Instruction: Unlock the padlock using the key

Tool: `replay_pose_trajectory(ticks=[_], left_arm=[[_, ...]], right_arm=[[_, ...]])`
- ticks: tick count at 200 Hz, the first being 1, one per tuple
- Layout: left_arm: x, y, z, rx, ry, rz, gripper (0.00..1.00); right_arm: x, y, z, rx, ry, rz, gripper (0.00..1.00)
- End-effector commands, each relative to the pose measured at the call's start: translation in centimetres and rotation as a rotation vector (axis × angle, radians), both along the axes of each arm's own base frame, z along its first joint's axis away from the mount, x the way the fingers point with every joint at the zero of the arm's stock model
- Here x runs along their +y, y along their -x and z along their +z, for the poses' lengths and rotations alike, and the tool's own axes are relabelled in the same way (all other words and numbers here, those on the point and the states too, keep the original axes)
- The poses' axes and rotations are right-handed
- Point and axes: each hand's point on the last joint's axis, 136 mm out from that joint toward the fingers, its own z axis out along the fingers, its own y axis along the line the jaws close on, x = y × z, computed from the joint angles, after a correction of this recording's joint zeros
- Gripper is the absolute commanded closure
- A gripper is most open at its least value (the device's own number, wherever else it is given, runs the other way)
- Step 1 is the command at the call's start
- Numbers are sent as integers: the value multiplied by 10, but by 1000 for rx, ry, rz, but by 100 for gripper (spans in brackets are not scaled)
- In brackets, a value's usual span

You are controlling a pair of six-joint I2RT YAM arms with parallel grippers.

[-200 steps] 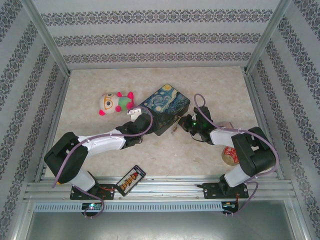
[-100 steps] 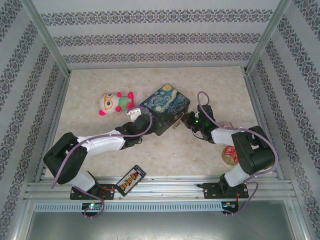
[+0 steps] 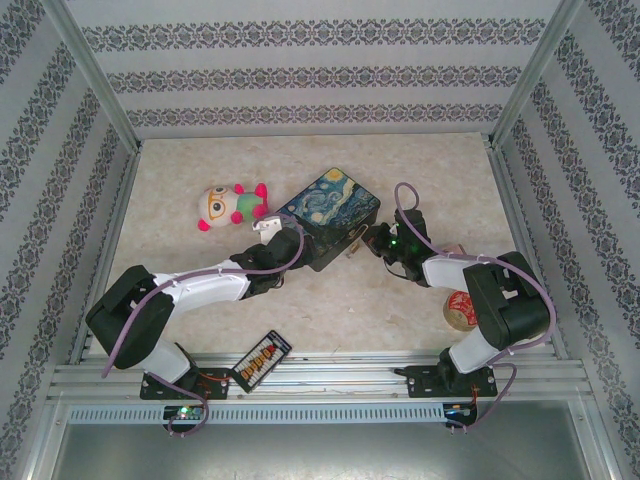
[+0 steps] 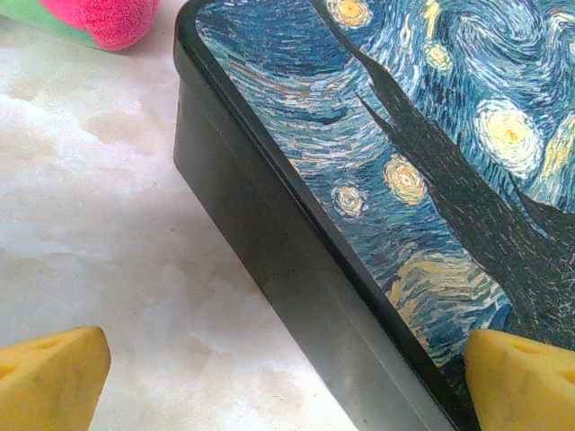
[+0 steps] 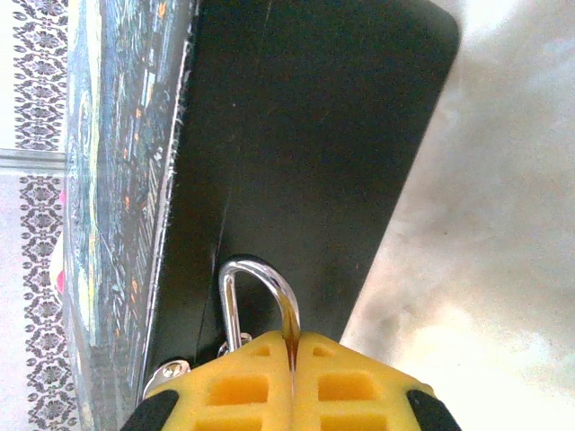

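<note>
The tin box (image 3: pixel 332 205) is standing crooked and my right gripper is on the padlock's shackle, so next I pull the padlock (image 3: pixel 355 246) away and turn the box straight with my left gripper.
The padlock (image 5: pixel 235 301) hangs on the black side of the Starry Night tin box (image 5: pixel 305 135); its silver shackle arches up and its body is hidden behind my fingers. My right gripper (image 5: pixel 293 346) is shut, pads pressed together, tips right at the shackle, whose right leg runs down into the seam between them. The key is hidden. From above, the right gripper (image 3: pixel 370 243) sits against the padlock (image 3: pixel 351 251) at the box's near right side. My left gripper (image 4: pixel 287 382) is open, one fingertip (image 4: pixel 49 377) over the table, the other (image 4: pixel 526 382) over the box lid.
A pink and green plush toy (image 3: pixel 232 204) lies left of the box (image 3: pixel 330 205). A small abacus-like item (image 3: pixel 261 360) rests at the table's near edge, and a round red-and-tan object (image 3: pixel 462 308) lies by the right arm. The box's left edge (image 4: pixel 269 242) runs diagonally between my left fingers.
The right gripper stayed shut and shifted slightly, rising a little, then held still. The left arm has not moved.
</note>
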Motion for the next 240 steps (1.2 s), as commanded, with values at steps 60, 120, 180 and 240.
replay_pose_trajectory(ticks=[60, 120, 180, 240], left_arm=[[51, 24, -17, 82, -215, 50, 1], [6, 8, 46, -67, -194, -96, 1], [-23, 13, 15, 17, -270, -141, 1], [-10, 22, -7, 72, -311, -117, 1]], right_arm=[[2, 21, 10, -37, -16, -7, 100], [-2, 40, 13, -45, -4, -23, 100], [-5, 44, 15, -50, -6, -39, 100], [-15, 42, 35, -97, 40, -43, 100]])
